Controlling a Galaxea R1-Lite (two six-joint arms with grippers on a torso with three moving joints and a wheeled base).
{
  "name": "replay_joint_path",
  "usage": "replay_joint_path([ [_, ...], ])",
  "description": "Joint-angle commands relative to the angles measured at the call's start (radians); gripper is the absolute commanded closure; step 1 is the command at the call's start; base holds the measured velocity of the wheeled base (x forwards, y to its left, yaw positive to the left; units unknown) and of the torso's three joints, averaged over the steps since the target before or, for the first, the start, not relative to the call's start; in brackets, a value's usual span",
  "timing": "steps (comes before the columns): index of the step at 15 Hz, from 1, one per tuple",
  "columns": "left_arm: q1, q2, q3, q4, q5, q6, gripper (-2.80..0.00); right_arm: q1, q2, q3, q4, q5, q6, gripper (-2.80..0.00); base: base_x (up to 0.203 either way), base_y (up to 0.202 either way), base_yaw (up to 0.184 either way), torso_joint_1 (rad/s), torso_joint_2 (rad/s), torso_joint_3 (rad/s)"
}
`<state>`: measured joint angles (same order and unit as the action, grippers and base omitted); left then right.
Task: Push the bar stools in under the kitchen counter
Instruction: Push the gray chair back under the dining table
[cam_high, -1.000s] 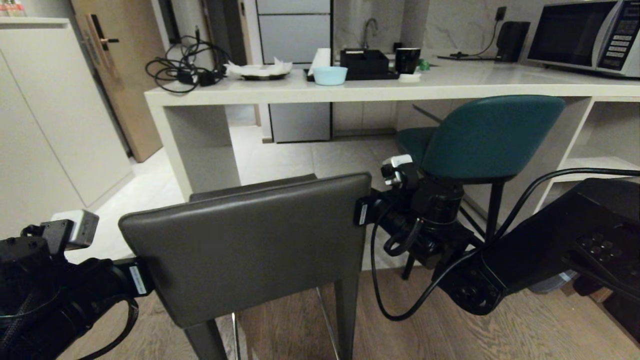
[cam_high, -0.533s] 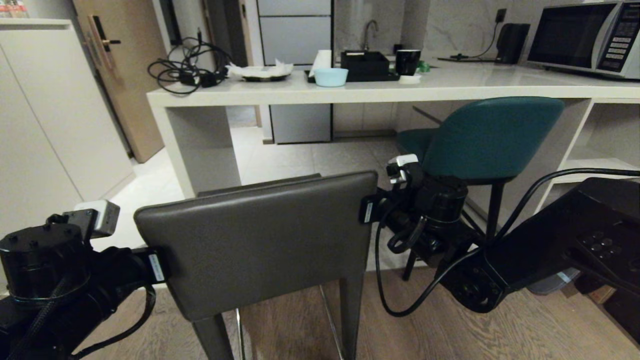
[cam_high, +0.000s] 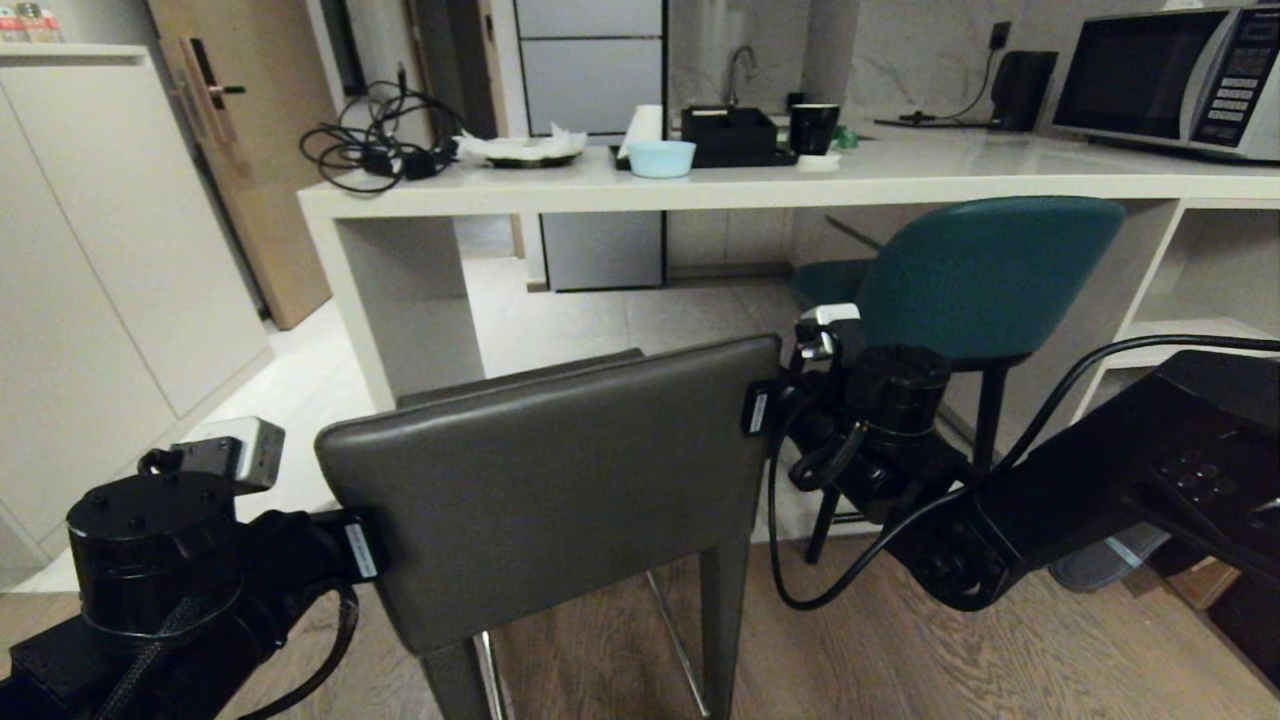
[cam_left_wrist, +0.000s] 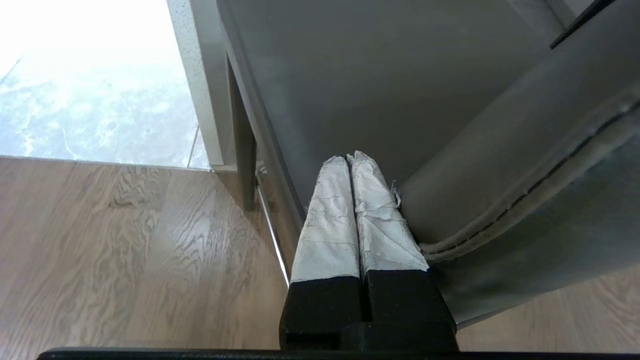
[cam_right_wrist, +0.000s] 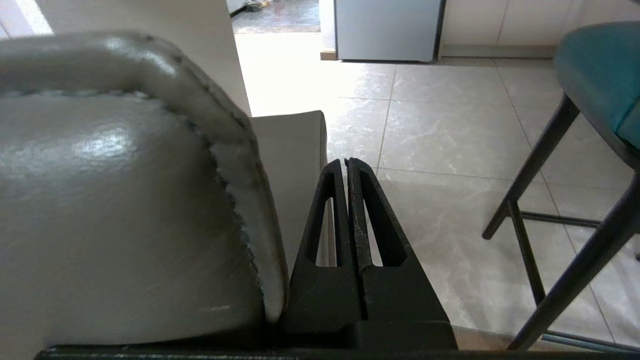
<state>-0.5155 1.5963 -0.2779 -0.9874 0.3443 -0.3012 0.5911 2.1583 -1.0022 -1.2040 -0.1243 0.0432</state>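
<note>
The grey stool is crooked, and its seat (cam_high: 518, 379) faces the counter's side panel. Next, my left gripper pushes the near backrest edge (cam_high: 350, 482) forward to straighten the stool.
The dark grey bar stool (cam_high: 550, 490) stands in the foreground with its square back towards me, short of the kitchen counter (cam_high: 900, 185). My left gripper (cam_left_wrist: 348, 158) is shut, its taped fingers lying against the left side of the grey stool (cam_left_wrist: 400, 75) by the backrest seam. My right gripper (cam_right_wrist: 346, 161) is shut and empty, right beside the right edge of the backrest (cam_right_wrist: 125, 200). In the head view both wrists flank the back, and the fingertips are hidden behind it. The teal bar stool (cam_high: 980, 270) sits partly under the counter at the right.
The counter's slab side panel (cam_high: 400, 300) stands ahead of the grey stool on the left. White shelving (cam_high: 1210, 290) is under the counter at the right. A tall beige cabinet (cam_high: 90, 250) is on the left. Cables (cam_high: 375, 145), a bowl (cam_high: 662, 157) and a microwave (cam_high: 1170, 80) sit on top.
The grey stool's back has shifted right and towards the counter, with both grippers staying at its edges. The left arm has swung in the most. The whole view has crept slightly.
</note>
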Motion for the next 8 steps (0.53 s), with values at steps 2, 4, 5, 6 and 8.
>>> replay_joint_path([
  [2, -0.042, 0.023, 0.017, 0.005, -0.010, -0.007, 0.00, 0.014, 0.024, -0.082, 0.005, 0.011, -0.001, 0.00, 0.000, 0.000, 0.000, 0.000, 0.00, 0.000],
  [4, -0.046, 0.020, 0.039, 0.005, -0.010, -0.013, 0.00, 0.044, 0.016, -0.089, 0.004, 0.009, -0.038, 0.00, 0.000, 0.000, 0.000, 0.000, 0.00, 0.000],
  [5, -0.046, 0.021, 0.046, 0.006, -0.010, -0.019, 0.00, 0.052, 0.010, -0.085, 0.001, 0.008, -0.047, 0.00, 0.000, 0.000, 0.000, 0.027, 0.02, 0.002],
  [6, -0.046, 0.024, 0.048, 0.006, -0.010, -0.026, 0.00, 0.053, 0.009, -0.085, 0.001, 0.006, -0.048, 0.00, 0.000, 0.000, 0.000, 0.000, 0.00, 0.000],
  [8, -0.041, 0.028, 0.039, 0.006, -0.010, -0.026, 0.00, 0.042, 0.018, -0.081, 0.000, -0.013, -0.045, 0.00, 0.000, 0.000, 0.000, 0.000, 0.00, 0.000],
])
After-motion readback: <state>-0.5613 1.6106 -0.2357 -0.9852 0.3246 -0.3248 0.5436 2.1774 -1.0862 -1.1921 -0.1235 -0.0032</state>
